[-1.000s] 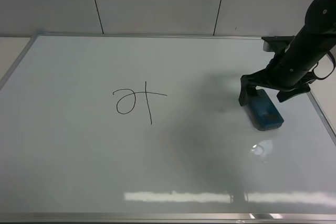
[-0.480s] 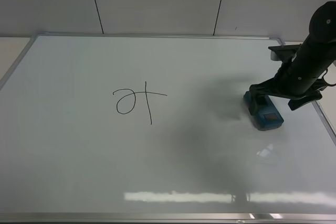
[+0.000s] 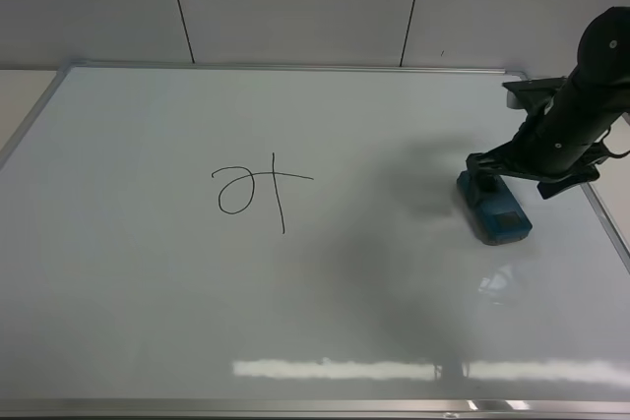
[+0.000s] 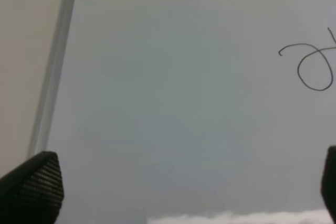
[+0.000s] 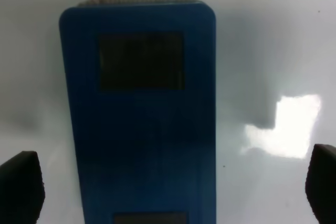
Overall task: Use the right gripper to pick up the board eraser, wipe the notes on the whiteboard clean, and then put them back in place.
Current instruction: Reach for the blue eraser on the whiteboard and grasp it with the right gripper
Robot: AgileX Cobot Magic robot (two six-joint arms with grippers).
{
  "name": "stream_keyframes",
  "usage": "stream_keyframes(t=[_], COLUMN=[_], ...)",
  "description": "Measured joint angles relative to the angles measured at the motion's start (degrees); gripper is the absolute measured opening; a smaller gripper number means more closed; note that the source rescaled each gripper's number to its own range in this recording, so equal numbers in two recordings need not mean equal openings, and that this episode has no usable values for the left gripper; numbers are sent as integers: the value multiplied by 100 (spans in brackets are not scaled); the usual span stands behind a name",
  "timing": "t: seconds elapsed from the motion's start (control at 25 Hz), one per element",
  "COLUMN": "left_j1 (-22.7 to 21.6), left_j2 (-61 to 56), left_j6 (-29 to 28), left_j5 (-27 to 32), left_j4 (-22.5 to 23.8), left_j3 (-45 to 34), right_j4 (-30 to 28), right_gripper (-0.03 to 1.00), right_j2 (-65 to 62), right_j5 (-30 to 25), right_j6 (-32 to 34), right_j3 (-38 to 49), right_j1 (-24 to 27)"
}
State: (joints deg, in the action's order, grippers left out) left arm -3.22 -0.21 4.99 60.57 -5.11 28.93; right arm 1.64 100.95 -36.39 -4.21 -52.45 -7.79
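Observation:
The cross stroke's tail [image 3: 280, 208] reaches lower than the loop, so the robot needs to wipe below the loop too with the board eraser to clear the tail's tip [image 3: 283, 229].
The whiteboard [image 3: 148, 292] fills most of the exterior view. The notes [image 3: 258, 191], a black loop joined to a cross stroke, sit left of centre. They also show at the edge of the left wrist view [image 4: 311, 66]. The blue board eraser [image 3: 497, 211] lies flat near the board's right edge. My right gripper [image 3: 518, 176] is open above the eraser's far end, one jaw on each side. In the right wrist view the eraser [image 5: 139, 119] lies between the gripper's [image 5: 170, 190] spread fingertips [image 5: 21, 187], untouched. My left gripper [image 4: 181, 187] is open and empty above the board.
The board's silver frame [image 3: 295, 67] runs along the back, with a pale panelled wall behind it. The frame [image 4: 52, 77] also shows in the left wrist view. Bright light reflections lie on the board near the eraser [image 5: 283, 124] and along the front [image 3: 335, 369].
My right gripper has shifted slightly right and turned, now straddling the eraser's far end more squarely. The eraser and the notes have not moved.

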Motion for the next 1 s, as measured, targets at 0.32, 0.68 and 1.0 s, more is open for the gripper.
stream_keyframes(t=[0.32,0.68,1.0], left_j1=[0,0,0], left_j2=[0,0,0], left_j6=[0,0,0], left_j5=[0,0,0], left_j4=[0,0,0], left_j3=[0,0,0], right_j4=[0,0,-70], right_gripper=[100,82,2], right_j2=[138,142,142], right_j5=[63,167,145], right_j6=[46,51,528], right_j3=[0,0,0], right_j1=[0,0,0])
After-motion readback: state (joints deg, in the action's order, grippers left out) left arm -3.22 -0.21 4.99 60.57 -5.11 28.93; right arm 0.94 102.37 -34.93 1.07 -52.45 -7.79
